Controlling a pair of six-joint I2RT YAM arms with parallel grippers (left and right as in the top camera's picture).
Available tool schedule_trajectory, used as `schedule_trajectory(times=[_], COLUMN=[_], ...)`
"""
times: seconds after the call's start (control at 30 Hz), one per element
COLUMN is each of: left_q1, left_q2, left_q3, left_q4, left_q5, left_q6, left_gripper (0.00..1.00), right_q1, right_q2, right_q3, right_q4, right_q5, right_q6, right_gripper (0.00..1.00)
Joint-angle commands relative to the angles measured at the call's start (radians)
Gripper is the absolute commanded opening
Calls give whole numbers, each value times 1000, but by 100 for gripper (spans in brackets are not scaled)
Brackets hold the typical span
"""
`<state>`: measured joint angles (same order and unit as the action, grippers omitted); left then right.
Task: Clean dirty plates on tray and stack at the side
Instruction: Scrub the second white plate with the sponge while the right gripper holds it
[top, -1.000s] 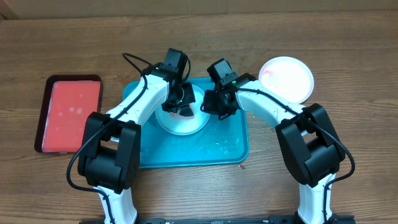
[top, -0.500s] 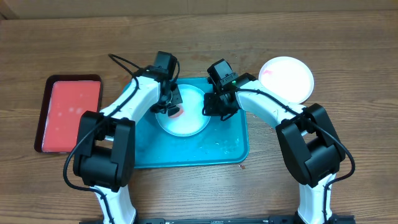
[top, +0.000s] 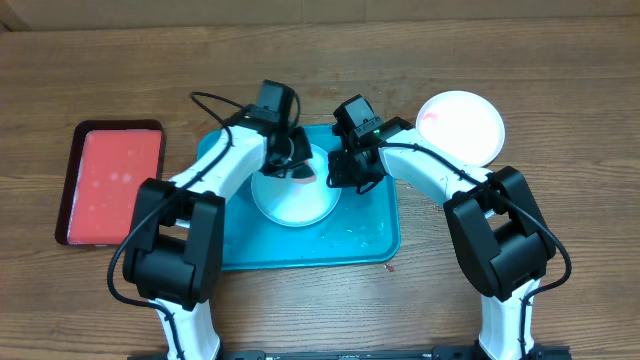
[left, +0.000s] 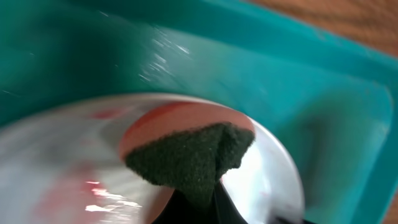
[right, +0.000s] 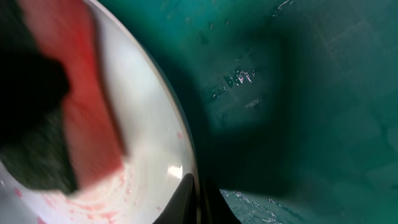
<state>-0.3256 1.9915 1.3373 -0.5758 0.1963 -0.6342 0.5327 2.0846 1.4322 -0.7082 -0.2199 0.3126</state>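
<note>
The sponge is near the plate's rim (left: 258, 127), and red smears (left: 74, 190) are behind the sponge. My left gripper should wipe back across the plate.
A pale plate (top: 296, 195) with red sauce smears sits on the teal tray (top: 370, 235). My left gripper (top: 290, 165) is shut on a dark green sponge (left: 189, 155) and presses it on the plate (left: 261, 168). My right gripper (top: 338, 172) is shut on the plate's right rim (right: 180, 149) and holds that edge. The sponge also shows at the left of the right wrist view (right: 31, 130). A white plate (top: 462, 125) with a faint red smear lies on the table right of the tray. A third plate is not in view.
A red dark-rimmed tray (top: 110, 180) lies on the wooden table at the left. The teal tray floor (right: 311, 93) is wet with droplets. A small crumb (top: 390, 267) lies by the tray's front right corner.
My left gripper has swept the sponge left and then back right across the plate. The right gripper has kept its hold on the rim; the plate now reaches a little lower.
</note>
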Motion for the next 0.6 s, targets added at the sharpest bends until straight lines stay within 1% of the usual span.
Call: schedule_trajectory(times=[0.0,0.07,0.17,0.4,0.57], left_q1=[-45,-58,-64,-31,15], left_q2=[-16,-16,-16,-16,-16], left_q3=[0,0,0,0,0], left_q4=[-8,-21,-64,-199,-219], left_q5=[33,24,-30,-257,-372], left_q6=[-27,-23,-23,4,70], left_gripper=[4,4,4,4,4], right_q1=[7,7,7,7,7], right_q2=[3,3,3,3,3], right_q3=[-6,-6,-6,-6,-6], right_q4=[-11,-11,-11,-21,-28], right_q5=[17,17,17,17,17], right_q6=[-25,-26,-26,-26,-26], right_gripper=[4,4,4,4,4])
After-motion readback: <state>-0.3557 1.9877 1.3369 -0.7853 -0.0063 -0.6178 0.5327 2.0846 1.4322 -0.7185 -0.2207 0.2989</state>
